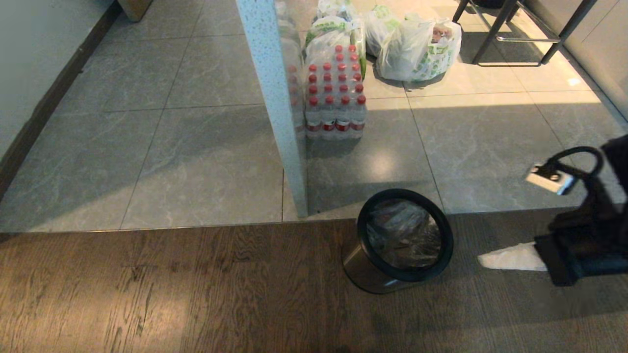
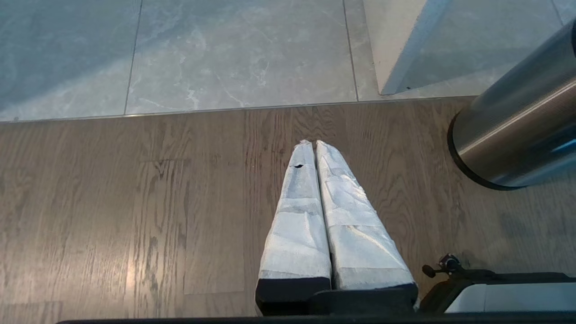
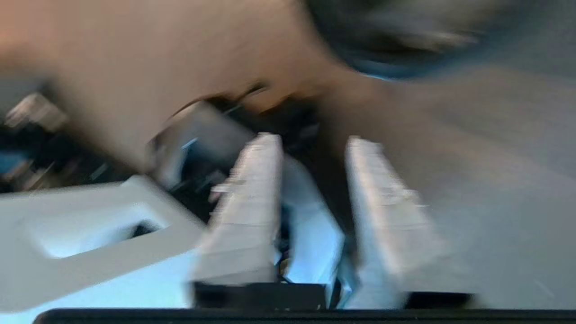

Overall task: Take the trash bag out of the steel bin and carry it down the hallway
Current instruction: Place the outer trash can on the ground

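Observation:
The clear trash bag (image 1: pixel 405 207) goes out of sight under the black rim of the bin, so the whole steel outer can will come off with that rim (image 1: pixel 447 240) and show the bag's folded edge when I lift it.
The steel bin (image 1: pixel 365 269) stands on the wooden floor where it meets the grey tiles, black rim facing up. Inside it lies the clear trash bag (image 1: pixel 405 233), crumpled, with rubbish showing through. My right gripper (image 1: pixel 485 260) hangs at the right, white-wrapped fingers pointing toward the bin, a short way from its rim. In the right wrist view this right gripper (image 3: pixel 310 139) is open, with nothing gripped. My left gripper (image 2: pixel 312 144) is shut and empty over the wood, the steel bin (image 2: pixel 517 135) off to its side. Whether the tiled area is the hallway, I cannot tell.
A pale speckled partition edge (image 1: pixel 274 98) rises just behind the bin. Beyond it stand a pack of red-capped water bottles (image 1: pixel 336 93) and white grocery bags with green print (image 1: pixel 417 46). Dark furniture legs (image 1: pixel 520 29) are far right; a wall with dark baseboard (image 1: pixel 44 108) runs left.

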